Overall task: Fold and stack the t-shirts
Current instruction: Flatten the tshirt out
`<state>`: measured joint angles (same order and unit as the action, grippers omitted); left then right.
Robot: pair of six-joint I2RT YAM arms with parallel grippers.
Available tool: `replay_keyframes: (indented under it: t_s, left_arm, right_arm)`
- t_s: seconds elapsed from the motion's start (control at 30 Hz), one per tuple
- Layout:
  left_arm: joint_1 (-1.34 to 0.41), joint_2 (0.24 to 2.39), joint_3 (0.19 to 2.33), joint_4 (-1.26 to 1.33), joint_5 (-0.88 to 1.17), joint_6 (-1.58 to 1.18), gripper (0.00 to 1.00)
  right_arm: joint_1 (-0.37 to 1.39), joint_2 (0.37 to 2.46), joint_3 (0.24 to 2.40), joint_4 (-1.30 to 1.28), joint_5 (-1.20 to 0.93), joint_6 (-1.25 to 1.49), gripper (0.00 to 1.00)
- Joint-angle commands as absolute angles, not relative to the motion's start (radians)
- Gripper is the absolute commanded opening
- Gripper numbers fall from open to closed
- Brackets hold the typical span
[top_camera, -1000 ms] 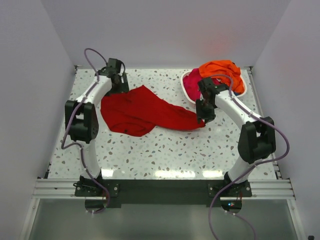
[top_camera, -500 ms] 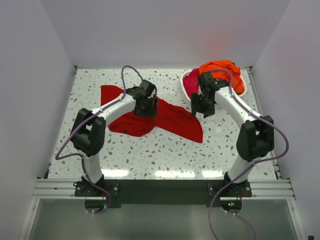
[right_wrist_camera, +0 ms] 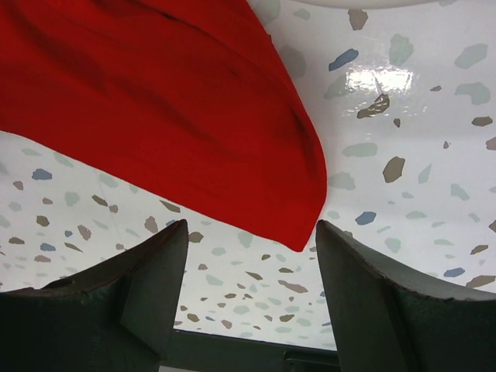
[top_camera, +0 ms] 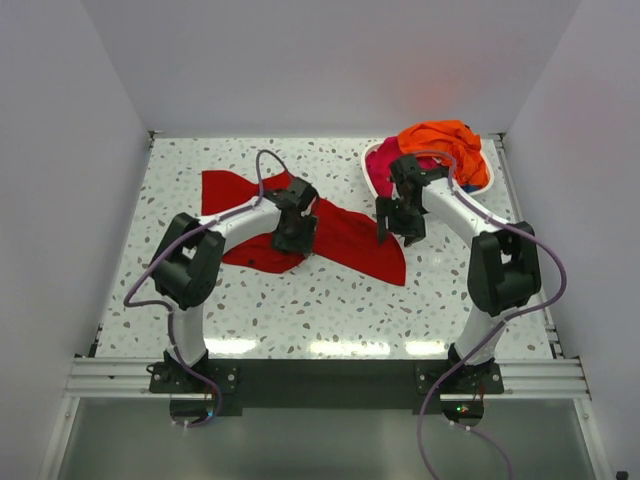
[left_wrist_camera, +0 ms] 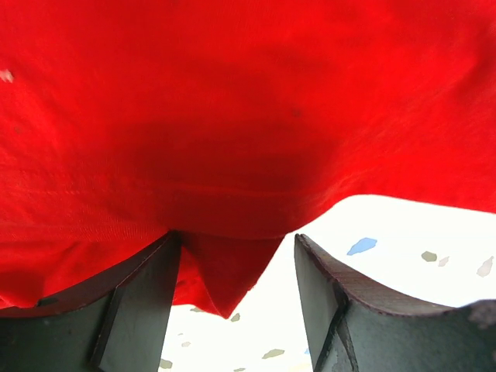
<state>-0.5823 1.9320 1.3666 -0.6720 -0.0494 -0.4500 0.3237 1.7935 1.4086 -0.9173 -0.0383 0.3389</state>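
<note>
The deep red t-shirt's front edge is lying free next to my left gripper. My right gripper should keep going there until its fingers are on both sides of that edge.
The deep red t-shirt lies spread across the middle of the table. My left gripper is low over its middle. In the left wrist view the gripper is open, red cloth fills the view, and a pointed fold hangs between the fingers against the left finger. My right gripper hovers at the shirt's right end. It is open with nothing between its fingers, just short of the red corner. The magenta-pink t-shirt and the orange t-shirt are heaped in the basket.
The white basket stands at the back right, close behind the right arm. Speckled tabletop lies in front of the red shirt. White walls close in the table on three sides.
The right gripper opened, let go of the shirt's right corner and shifted slightly left. The left arm swung from the back left onto the shirt's middle.
</note>
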Motion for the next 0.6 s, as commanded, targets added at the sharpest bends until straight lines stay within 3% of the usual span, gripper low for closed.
replay_keyframes:
  t_s: [0.0, 0.13, 0.23, 0.37, 0.4, 0.5, 0.57]
  left_arm:
    - [-0.586, 1.913, 1.353, -0.687, -0.064, -0.465, 0.65]
    - [-0.591, 1.896, 1.330, -0.680, -0.074, -0.471, 0.63]
    - [-0.591, 1.916, 1.325, -0.666, -0.058, -0.463, 0.54]
    - [-0.591, 1.918, 1.318, -0.663, -0.067, -0.456, 0.27]
    - [-0.591, 1.910, 1.316, -0.669, -0.090, -0.456, 0.14]
    - [-0.586, 1.863, 1.307, -0.707, -0.149, -0.459, 0.00]
    - [-0.574, 1.833, 1.289, -0.724, -0.161, -0.463, 0.00]
  right_arm:
    - [0.342, 1.802, 1.410, -0.891, -0.057, 0.354, 0.71]
    - [0.360, 1.815, 1.417, -0.887, -0.049, 0.356, 0.71]
    - [0.383, 1.845, 1.433, -0.871, -0.051, 0.354, 0.71]
    - [0.439, 1.893, 1.500, -0.862, -0.043, 0.328, 0.70]
    - [0.465, 1.913, 1.514, -0.859, -0.043, 0.325, 0.70]
    - [0.500, 1.942, 1.557, -0.850, -0.043, 0.308, 0.70]
    - [0.511, 1.974, 1.589, -0.839, -0.055, 0.301, 0.70]
